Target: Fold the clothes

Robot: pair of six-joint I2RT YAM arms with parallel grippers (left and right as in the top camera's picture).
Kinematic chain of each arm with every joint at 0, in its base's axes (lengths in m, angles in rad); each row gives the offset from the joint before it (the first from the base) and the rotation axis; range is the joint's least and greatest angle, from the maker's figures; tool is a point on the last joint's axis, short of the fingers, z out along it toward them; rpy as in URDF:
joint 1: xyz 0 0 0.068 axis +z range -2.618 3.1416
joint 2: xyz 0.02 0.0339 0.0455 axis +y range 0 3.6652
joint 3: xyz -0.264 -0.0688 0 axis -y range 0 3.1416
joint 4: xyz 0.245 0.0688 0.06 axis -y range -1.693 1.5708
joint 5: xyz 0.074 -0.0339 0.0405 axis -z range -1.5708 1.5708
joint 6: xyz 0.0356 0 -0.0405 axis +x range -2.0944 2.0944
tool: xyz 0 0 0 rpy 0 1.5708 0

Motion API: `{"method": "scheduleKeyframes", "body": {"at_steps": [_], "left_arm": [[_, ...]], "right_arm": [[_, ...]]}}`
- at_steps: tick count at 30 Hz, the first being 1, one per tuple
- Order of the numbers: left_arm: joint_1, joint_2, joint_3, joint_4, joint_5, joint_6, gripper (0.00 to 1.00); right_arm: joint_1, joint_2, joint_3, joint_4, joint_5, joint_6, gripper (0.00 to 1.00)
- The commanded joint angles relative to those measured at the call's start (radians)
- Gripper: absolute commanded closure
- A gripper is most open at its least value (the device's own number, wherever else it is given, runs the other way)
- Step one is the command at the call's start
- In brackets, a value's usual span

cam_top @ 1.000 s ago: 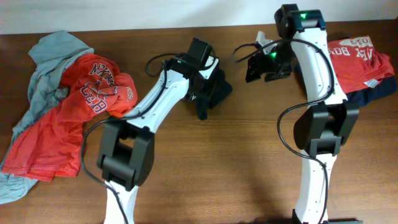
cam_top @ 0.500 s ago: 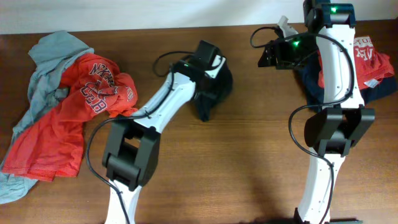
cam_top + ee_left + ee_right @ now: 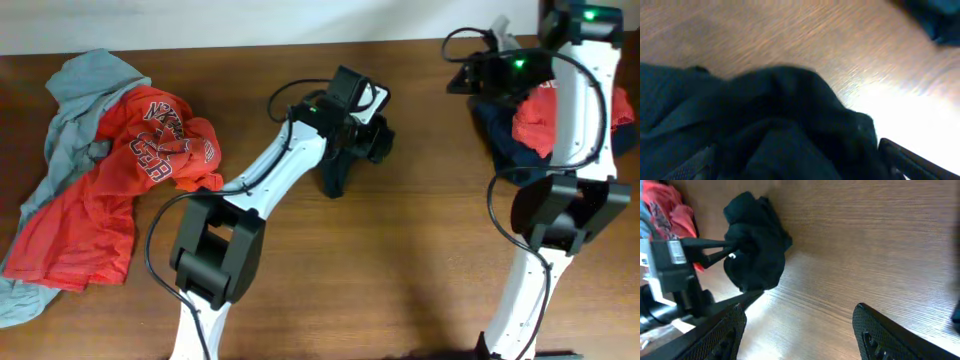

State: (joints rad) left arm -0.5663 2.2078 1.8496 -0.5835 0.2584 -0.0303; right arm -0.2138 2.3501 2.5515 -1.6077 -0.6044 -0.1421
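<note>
The black T-shirt is crumpled beneath my left gripper, so next I pull that gripper away and move my right gripper to the cloth's edge to spread it.
A crumpled black T-shirt [image 3: 331, 176] lies bunched at the table's middle back, also seen in the left wrist view [image 3: 765, 125] and the right wrist view [image 3: 752, 250]. My left gripper [image 3: 374, 138] sits right over it, open, with the black cloth bulging between its wide-spread fingers [image 3: 905, 159] but not pinched. My right gripper [image 3: 468, 78] hovers at the back right, open, with only bare wood between its fingers [image 3: 875, 335]. Left of the table lie a red T-shirt with white lettering [image 3: 110, 190] and a grey one [image 3: 85, 85].
A navy shirt [image 3: 498, 130] with a red one [image 3: 535, 125] on top lies at the back right, partly under my right arm. The left arm [image 3: 670, 275] shows in the right wrist view. The wall runs along the back edge of the wooden table [image 3: 400, 260].
My left gripper has opened and let go of the black shirt, shifting slightly right. My right arm has swung right and back, over the navy and red pile.
</note>
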Motion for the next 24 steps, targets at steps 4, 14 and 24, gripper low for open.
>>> {"method": "scheduleKeyframes", "body": {"at_steps": [4, 14, 24], "left_arm": [[0.075, 0.002, 0.150, 0.026, 0.348, 0.000, 0.01], [0.254, 0.000, 0.344, 0.011, 0.539, -0.112, 0.01], [0.472, 0.000, 0.388, -0.174, 0.527, -0.088, 0.01]], "right_arm": [[-0.038, -0.008, 0.020, -0.002, -0.036, -0.011, 0.27], [0.001, -0.008, 0.020, -0.031, -0.051, -0.018, 0.27], [0.278, 0.016, 0.002, 0.127, 0.224, -0.135, 0.28]]}}
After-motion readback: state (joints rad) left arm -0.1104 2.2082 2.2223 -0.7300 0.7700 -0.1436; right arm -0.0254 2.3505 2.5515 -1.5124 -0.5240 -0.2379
